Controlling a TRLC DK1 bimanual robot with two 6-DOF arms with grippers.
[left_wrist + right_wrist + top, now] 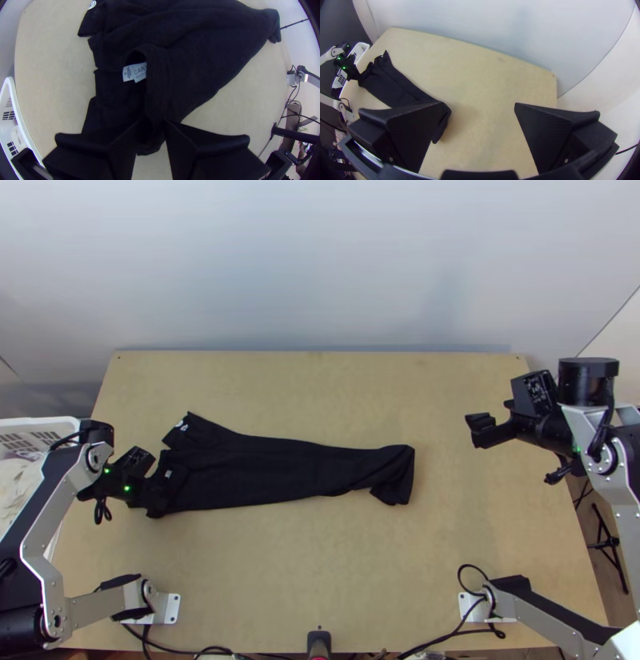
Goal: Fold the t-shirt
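Note:
The black t-shirt (272,471) will fall open into a broad, sagging sheet when the robot lifts it, because the t-shirt's turned-over end (394,474) lies loose on the narrow piece of cloth.
The black t-shirt (272,472) lies in a long, narrow folded strip across the table, with sleeves and collar at the left and its right end turned over. My left gripper (156,504) is low at the near-left corner by the collar. In the left wrist view, the t-shirt (200,56) shows a white label inside its collar; the left gripper (151,122) stands partly open, with dark cloth between its fingers. My right gripper (478,430) is off to the right, apart from the shirt. The right gripper (478,105) is wide open and holds nothing.
The light wooden table (320,588) has bare wood around the shirt. A white basket (36,430) stands beyond its left edge. Cables (448,640) run along the near edge, and a pale wall (320,268) rises behind.

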